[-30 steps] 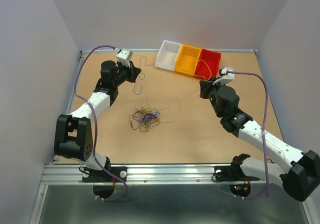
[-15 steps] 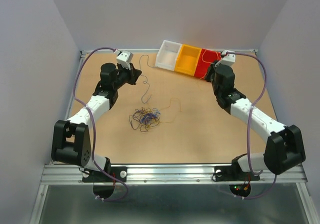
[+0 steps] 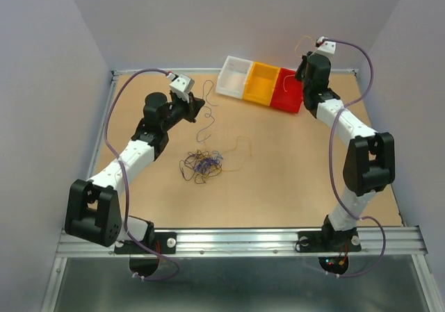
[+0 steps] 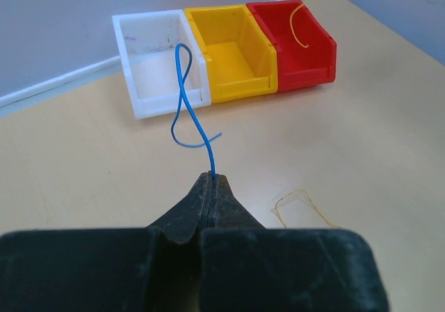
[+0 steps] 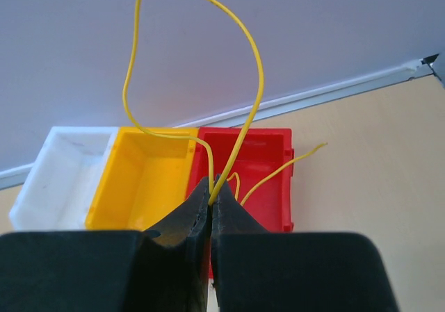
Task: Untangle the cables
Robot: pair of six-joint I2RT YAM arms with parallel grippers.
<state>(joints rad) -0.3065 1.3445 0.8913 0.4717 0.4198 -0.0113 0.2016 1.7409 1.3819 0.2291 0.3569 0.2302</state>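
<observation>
The looped yellow cable [image 3: 284,84] is hanging clear of the tangle over the red bin [image 3: 284,98], so the robot's right gripper should go on down until the ends of its fingers are inside, then let go.
A tangle of blue, black and yellow cables [image 3: 201,165] lies mid-table. My left gripper [image 3: 198,105] is shut on a curly blue cable [image 4: 186,107], held up left of the bins; the strand [image 3: 207,108] hangs beside it in the top view. My right gripper [image 3: 304,70] is raised above the red bin [image 3: 286,94], shut on a looped yellow cable [image 5: 245,41]. Its loop rises above my fingertips [image 5: 211,190]. Its tail hangs over the red bin. A thin loose yellow cable [image 4: 300,208] lies on the table right of the tangle.
White bin [image 3: 233,76], yellow bin [image 3: 261,83] and the red bin stand in a row at the back. A metal rail [image 3: 236,239] runs along the near edge. Grey walls enclose the table on three sides.
My right arm swung from mid-right of the table back over the red bin with the yellow cable. My left gripper shifted a little right with the blue cable.
</observation>
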